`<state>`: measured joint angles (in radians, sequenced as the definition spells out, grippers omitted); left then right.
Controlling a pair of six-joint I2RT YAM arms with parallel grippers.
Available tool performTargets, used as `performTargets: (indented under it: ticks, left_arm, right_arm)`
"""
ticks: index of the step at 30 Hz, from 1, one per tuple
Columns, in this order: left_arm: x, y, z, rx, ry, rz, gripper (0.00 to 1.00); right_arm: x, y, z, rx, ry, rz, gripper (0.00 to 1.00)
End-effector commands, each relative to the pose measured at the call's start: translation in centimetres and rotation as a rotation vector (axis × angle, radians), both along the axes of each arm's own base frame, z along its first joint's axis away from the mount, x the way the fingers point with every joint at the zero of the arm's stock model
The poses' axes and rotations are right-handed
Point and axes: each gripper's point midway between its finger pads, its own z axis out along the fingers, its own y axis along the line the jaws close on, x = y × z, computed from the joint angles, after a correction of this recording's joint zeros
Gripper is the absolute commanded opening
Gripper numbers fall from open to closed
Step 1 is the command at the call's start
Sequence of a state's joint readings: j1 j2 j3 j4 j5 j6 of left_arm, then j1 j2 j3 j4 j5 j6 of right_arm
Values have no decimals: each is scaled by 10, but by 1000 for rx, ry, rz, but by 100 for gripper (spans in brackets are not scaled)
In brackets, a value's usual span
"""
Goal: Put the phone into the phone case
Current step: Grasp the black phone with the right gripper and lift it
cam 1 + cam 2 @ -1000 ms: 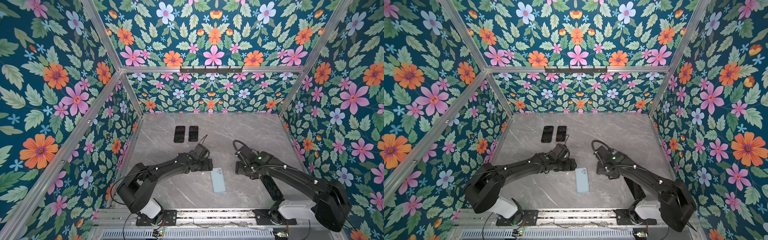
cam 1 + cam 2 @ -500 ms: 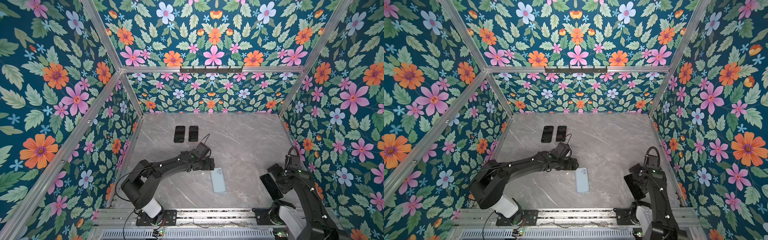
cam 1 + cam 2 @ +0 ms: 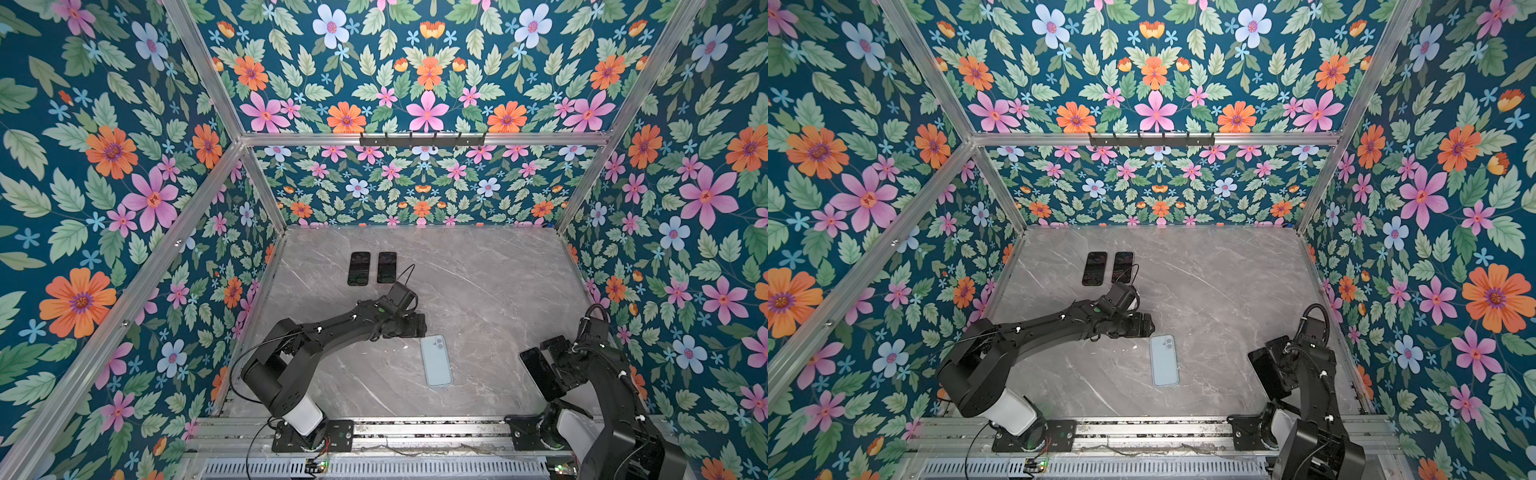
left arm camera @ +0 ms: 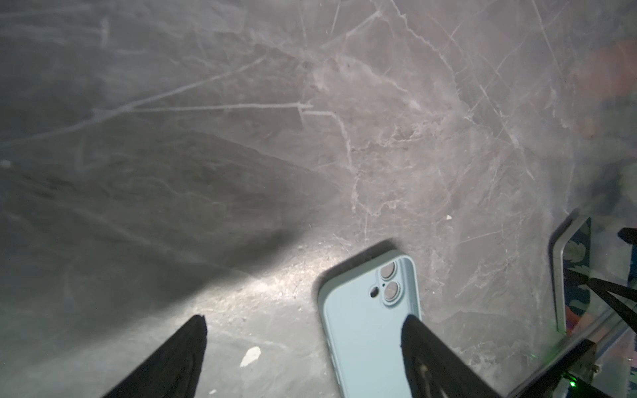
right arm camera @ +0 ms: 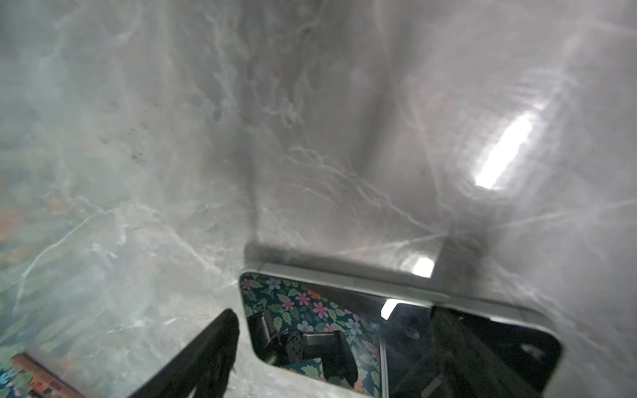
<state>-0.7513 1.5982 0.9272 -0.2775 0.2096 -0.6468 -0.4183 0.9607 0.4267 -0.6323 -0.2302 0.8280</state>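
Next, my right gripper moves back and turns to grip across the phone's width [image 3: 541,373] before carrying the phone, since the phone's long side [image 5: 345,279] lies across that gripper's fingers.
The light blue phone case [image 3: 436,360] [image 3: 1164,360] lies flat in the middle of the table, with its camera cutouts toward the back. My left gripper [image 3: 420,325] [image 3: 1147,325] hovers just behind that end, open and empty. In the left wrist view the case [image 4: 372,330] lies partly under one finger of the left gripper [image 4: 303,318]. The phone [image 3: 536,374] [image 3: 1264,374], dark screen up, lies flat on the table at the front right. My right gripper [image 3: 550,368] [image 3: 1281,365] is open above it. In the right wrist view the phone's screen [image 5: 310,327] mirrors the floral walls between the fingers of the right gripper [image 5: 331,310].
Two other dark phones [image 3: 359,268] [image 3: 386,267] lie side by side at the back left of the grey marble table [image 3: 478,291]. Floral walls with aluminium posts close in three sides. The arm bases sit on a rail [image 3: 415,432] along the front edge.
My right arm has swung from the table's middle to the front right, and the phone now lies below its open gripper. The left gripper has hardly moved.
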Motion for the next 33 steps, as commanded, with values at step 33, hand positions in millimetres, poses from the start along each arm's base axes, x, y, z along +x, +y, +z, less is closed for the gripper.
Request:
performTargets:
  ticks: [33]
  left_arm:
    - [3, 10, 13, -63, -38, -15, 90]
  right_arm:
    - [-23, -7, -23, 34, 156, -121, 89]
